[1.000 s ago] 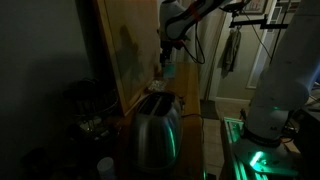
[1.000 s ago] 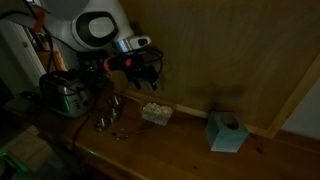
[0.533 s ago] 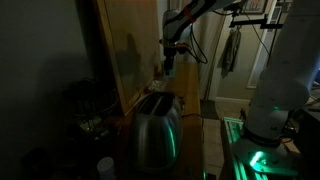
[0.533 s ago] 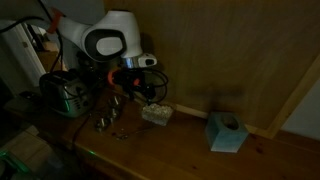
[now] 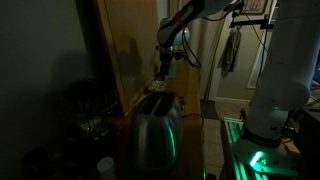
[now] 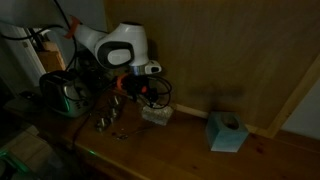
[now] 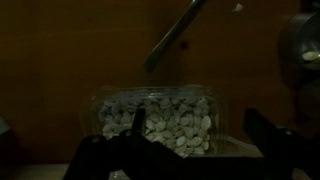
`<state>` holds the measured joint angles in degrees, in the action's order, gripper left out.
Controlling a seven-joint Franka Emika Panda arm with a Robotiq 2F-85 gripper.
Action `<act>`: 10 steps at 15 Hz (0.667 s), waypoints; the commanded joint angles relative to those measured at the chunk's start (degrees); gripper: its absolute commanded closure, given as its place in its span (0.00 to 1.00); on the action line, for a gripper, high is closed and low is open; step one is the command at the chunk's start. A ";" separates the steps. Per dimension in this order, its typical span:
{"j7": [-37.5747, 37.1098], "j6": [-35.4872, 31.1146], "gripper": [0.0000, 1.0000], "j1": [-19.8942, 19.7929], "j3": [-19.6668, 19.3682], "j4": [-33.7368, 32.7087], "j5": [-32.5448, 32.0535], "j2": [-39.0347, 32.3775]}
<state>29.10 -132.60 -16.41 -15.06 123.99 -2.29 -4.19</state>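
Observation:
The pale pieces (image 7: 178, 122) in the clear plastic box lie open below my gripper's spread fingers. My gripper keeps going down toward the box (image 6: 157, 115) and closes among the pieces.
A clear plastic box (image 7: 158, 118) full of pale seed-like pieces fills the middle of the wrist view, standing on the wooden counter against the wood wall. It also shows in an exterior view (image 6: 155, 114). My gripper (image 7: 198, 128) is open and empty. Its dark fingers (image 7: 262, 128) stand apart just in front of the box, the left one before the box's left half and the right one past its right end. In both exterior views the gripper (image 6: 143, 92) (image 5: 167, 68) hangs low, just above and beside the box. The room is very dark.
A steel toaster (image 6: 65, 93) (image 5: 157, 130) stands at the counter's end. Small metal cups (image 6: 108, 118) sit beside the box, and a teal tissue box (image 6: 226, 131) lies further along. A thin metal rod (image 7: 175, 35) slants above the box. The wood wall (image 6: 230, 50) is close behind.
The arm has swung over and come down toward the clear box; the gripper is now lower and closer to it. The box has not moved.

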 commanded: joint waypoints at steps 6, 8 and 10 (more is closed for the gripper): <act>8.93 -12.03 0.00 -3.77 3.71 -8.91 11.47 -12.66; 9.78 -14.05 0.08 -4.93 4.53 -10.37 11.89 -14.86; 9.60 -14.94 0.34 -5.88 4.79 -11.76 10.47 -16.84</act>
<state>36.78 -146.22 -20.01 -11.71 115.80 7.46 -17.25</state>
